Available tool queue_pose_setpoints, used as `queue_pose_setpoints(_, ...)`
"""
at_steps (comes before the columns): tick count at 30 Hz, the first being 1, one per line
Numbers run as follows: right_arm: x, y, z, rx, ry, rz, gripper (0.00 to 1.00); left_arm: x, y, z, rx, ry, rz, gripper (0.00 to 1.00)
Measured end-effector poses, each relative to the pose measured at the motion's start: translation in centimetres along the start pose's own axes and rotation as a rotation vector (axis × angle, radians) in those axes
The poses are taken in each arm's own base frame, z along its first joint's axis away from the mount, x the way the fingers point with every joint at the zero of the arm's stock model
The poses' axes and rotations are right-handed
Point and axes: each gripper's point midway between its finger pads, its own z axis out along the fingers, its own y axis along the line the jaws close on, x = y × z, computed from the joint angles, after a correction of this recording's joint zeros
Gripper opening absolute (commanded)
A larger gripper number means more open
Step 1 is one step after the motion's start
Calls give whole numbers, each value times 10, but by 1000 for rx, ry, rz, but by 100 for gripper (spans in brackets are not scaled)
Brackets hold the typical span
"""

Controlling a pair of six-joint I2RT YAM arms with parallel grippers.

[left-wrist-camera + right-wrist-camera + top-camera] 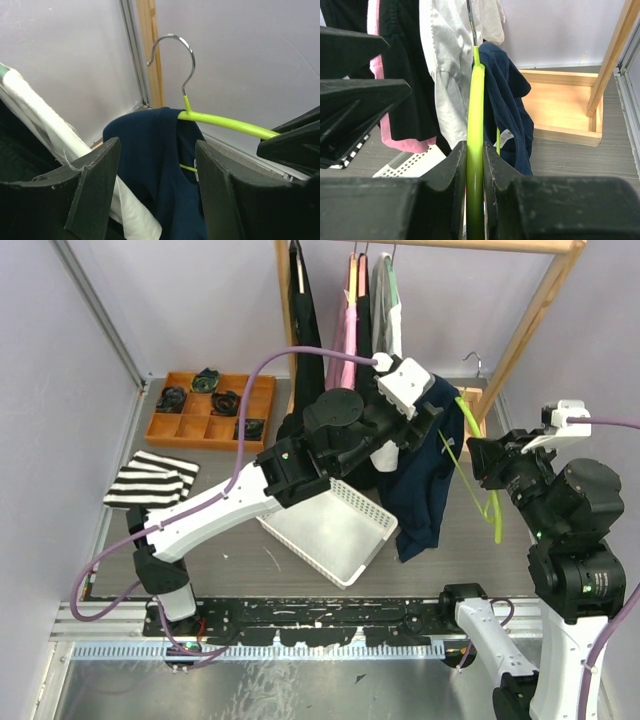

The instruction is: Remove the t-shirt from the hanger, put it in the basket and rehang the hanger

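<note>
The white garment (136,214) sticks in between the open fingers of the robot's left gripper, so next the left gripper moves out of the way and pinches the navy t-shirt's collar (170,119) next to the green bar.
A navy t-shirt (420,485) droops from one shoulder of a lime green hanger (473,435) held in the air in front of the clothes rack. The hanger's other arm (227,125) is bare, and its metal hook (175,50) points up and hangs on nothing. My left gripper (428,412) is open, its fingers on either side of the shirt's collar area (150,150) without pinching it. My right gripper (475,150) is shut on the hanger's green bar (475,100). In the right wrist view the t-shirt (507,95) hangs just behind that bar.
A white perforated basket (335,530) sits below the shirt. A striped cloth (150,482) lies at the left, and an orange compartment tray (185,425) behind it. Black, pink and white garments (352,310) hang on the wooden rack (540,310). A shallow wooden box (560,105) sits at the rack's foot.
</note>
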Motion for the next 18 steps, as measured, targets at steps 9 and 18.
queue_pose_setpoints(9, -9, 4, -17, -13, -57, -10, 1, 42, -1, 12, 42, 67, -30, 70)
queue_pose_setpoints(18, -10, 4, -21, -7, -71, -16, 1, 84, -13, 12, 93, 126, -58, 70)
